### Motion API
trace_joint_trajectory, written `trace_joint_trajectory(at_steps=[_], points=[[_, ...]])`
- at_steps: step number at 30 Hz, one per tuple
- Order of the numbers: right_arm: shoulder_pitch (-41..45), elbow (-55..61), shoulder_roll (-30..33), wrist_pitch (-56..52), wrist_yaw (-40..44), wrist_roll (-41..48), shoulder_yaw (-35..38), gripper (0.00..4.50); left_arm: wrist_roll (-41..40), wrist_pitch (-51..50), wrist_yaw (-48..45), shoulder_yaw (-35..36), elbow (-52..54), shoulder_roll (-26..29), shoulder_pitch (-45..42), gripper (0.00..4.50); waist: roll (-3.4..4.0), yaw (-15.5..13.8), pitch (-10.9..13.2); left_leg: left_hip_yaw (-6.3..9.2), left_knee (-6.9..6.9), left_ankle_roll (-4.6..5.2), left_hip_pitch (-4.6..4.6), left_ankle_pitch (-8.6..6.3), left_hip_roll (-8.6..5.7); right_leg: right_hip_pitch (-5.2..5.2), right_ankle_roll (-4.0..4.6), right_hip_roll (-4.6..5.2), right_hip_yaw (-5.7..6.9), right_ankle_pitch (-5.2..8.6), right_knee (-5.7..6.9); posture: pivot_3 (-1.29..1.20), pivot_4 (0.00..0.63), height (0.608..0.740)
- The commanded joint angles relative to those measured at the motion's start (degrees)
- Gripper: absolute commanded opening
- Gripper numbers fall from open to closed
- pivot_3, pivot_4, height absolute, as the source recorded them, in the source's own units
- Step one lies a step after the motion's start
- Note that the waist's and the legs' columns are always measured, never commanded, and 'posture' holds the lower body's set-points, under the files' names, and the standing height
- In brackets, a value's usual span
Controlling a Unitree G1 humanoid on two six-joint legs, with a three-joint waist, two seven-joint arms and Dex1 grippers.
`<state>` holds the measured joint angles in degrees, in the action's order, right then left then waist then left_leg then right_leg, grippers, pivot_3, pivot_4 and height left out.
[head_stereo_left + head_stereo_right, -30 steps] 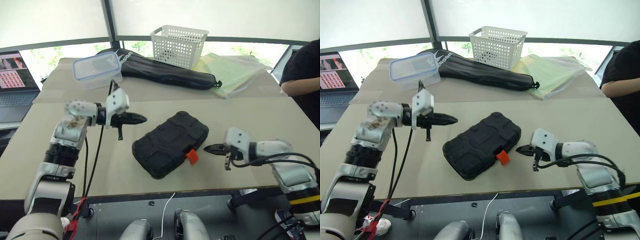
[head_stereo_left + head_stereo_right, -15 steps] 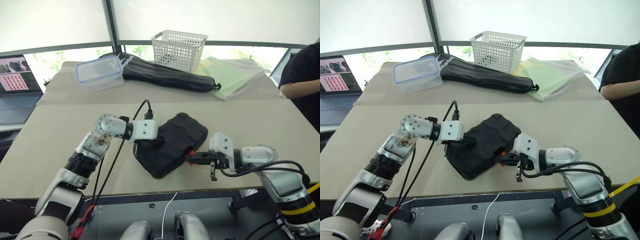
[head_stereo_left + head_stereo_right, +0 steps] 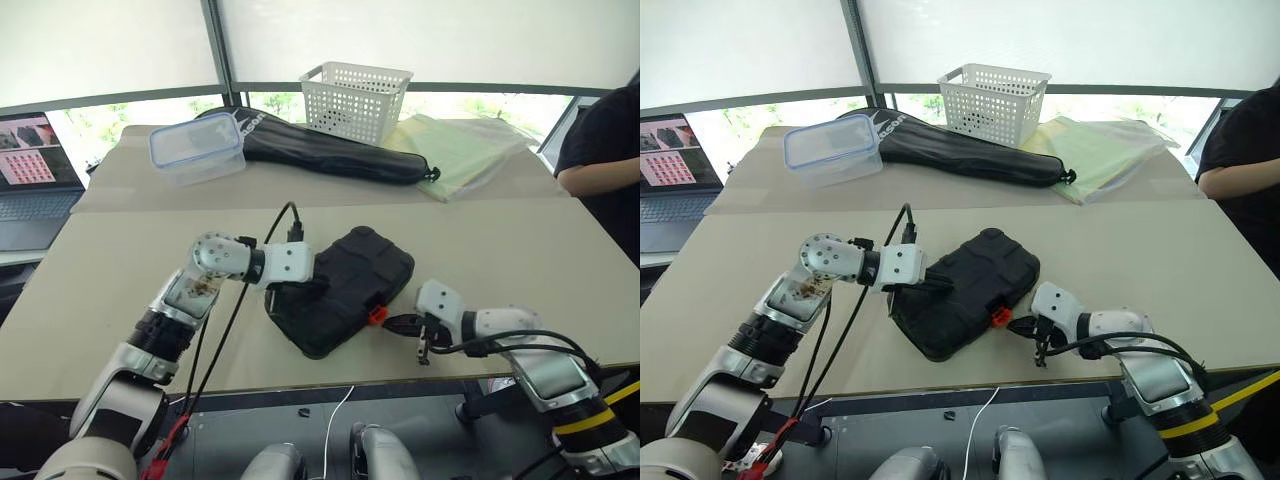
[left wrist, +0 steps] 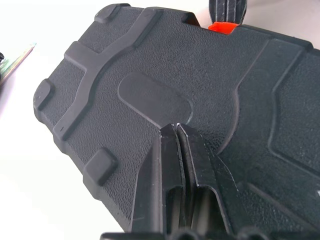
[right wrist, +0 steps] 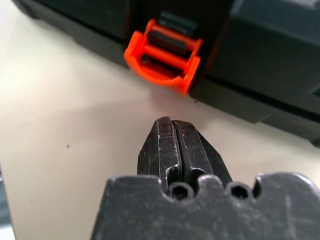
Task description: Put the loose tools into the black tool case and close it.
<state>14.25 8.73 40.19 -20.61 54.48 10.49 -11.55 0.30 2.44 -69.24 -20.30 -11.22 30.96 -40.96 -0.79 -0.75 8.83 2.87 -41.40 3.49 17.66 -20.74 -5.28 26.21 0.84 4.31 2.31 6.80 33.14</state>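
Observation:
I should back my right gripper off, line it up and press the latch's side (image 5: 161,75) square on, since the orange latch (image 5: 164,56) sticks out at a slant to its low fingers.
The black tool case (image 3: 345,285) lies closed in the middle of the table, its lid ribbed (image 4: 150,75). An orange latch (image 5: 165,60) sticks out from its near edge. My left gripper (image 3: 318,284) is shut, and its tips (image 4: 176,127) rest on the lid's left part. Shut as well, my right gripper (image 3: 389,322) sits low over the table with its tips (image 5: 172,122) just short of the latch, not touching it. The loose tools are out of view.
At the back of the table stand a white basket (image 3: 358,95), a long black bag (image 3: 330,145), a clear box with a blue rim (image 3: 196,148) and yellow-green plastic sheets (image 3: 460,145). A laptop (image 3: 30,165) is at the far left. A person (image 3: 600,140) sits at the right.
My left gripper came down and to the right onto the case lid, then stayed. My right gripper moved left toward the latch and sank close to the table.

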Motion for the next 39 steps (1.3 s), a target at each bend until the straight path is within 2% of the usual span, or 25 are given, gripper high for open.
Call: trace_joint_trajectory(at_steps=[1, 5, 9, 18, 21, 27, 33, 39], points=[[0.70, 3.72, -1.60, 0.03, -0.72, 2.85, 3.02, 0.00, 2.55, -0.28, -1.24, -3.33, -1.87, -0.50, 1.19, 0.13, 0.00, -0.04, 0.00, 0.00, 0.01, 0.00, 0.00, 0.00, 0.00, 0.00, 0.00, 0.00, 0.00, 0.00, 0.00, 0.00, 0.150, 0.740], [2.50, 5.15, -4.79, 0.76, -4.33, 4.44, 6.97, 0.00, 3.09, 0.93, -1.31, -3.85, -3.24, -1.20, 0.47, 0.13, 0.00, 0.05, 0.00, -0.01, 0.00, 0.00, 0.00, 0.00, -0.01, 0.00, -0.01, 0.00, 0.00, 0.00, -0.01, 0.00, 0.150, 0.740], [3.41, 4.84, -5.03, 1.30, -4.54, 4.56, 8.65, 0.00, 3.61, 1.74, -1.82, -4.40, -4.16, -1.75, 0.24, 0.13, 0.01, 0.08, 0.01, -0.02, 0.02, 0.00, 0.00, 0.00, -0.01, 0.02, 0.00, 0.00, -0.02, 0.00, 0.01, 0.00, 0.150, 0.740], [3.87, 2.12, -5.56, 1.89, -3.32, 3.34, 7.47, 0.00, 6.18, 5.40, -1.01, -5.20, -7.71, -3.00, -0.07, 0.13, 0.17, 0.11, -0.15, -0.05, 0.36, -0.05, -0.17, 0.04, 0.00, -0.02, 0.01, -0.01, -0.07, 0.01, -0.04, 0.00, 0.150, 0.740], [3.52, 2.23, -4.31, 2.20, -2.53, 2.82, 7.31, 0.00, 6.17, 5.64, -0.97, -4.56, -8.41, -2.82, -0.38, 0.13, 0.18, -0.02, -0.17, -0.04, 0.34, -0.04, -0.17, 0.04, -0.02, -0.04, 0.01, 0.00, -0.06, 0.01, -0.04, 0.00, 0.150, 0.740], [0.41, 6.61, 1.57, -2.10, 1.39, 7.64, 11.45, 0.00, 6.05, 5.91, -0.80, -3.79, -8.97, -2.09, -0.44, 0.13, 0.19, -0.04, -0.17, -0.04, 0.35, -0.03, -0.16, 0.04, -0.03, -0.04, 0.00, 0.01, -0.06, 0.02, -0.03, 0.00, 0.150, 0.740], [-2.19, 3.92, 0.85, 0.86, 1.59, 4.62, 6.97, 0.00, 6.29, 6.22, -0.30, -3.78, -9.81, -2.61, -1.27, 0.13, 0.18, 0.06, -0.20, -0.04, 0.37, -0.03, -0.21, 0.03, 0.00, -0.11, -0.12, 0.02, -0.08, 0.09, -0.03, 0.00, 0.150, 0.740], [4.45, -0.90, -5.23, 3.41, -1.73, 1.34, 3.53, 0.00, 6.48, 6.83, -0.23, -4.15, -10.72, -2.98, -2.11, 0.13, 0.18, 0.01, -0.21, -0.07, 0.36, -0.04, -0.20, 0.04, 0.00, -0.09, -0.28, 0.02, -0.11, 0.19, -0.01, 0.00, 0.150, 0.740]])
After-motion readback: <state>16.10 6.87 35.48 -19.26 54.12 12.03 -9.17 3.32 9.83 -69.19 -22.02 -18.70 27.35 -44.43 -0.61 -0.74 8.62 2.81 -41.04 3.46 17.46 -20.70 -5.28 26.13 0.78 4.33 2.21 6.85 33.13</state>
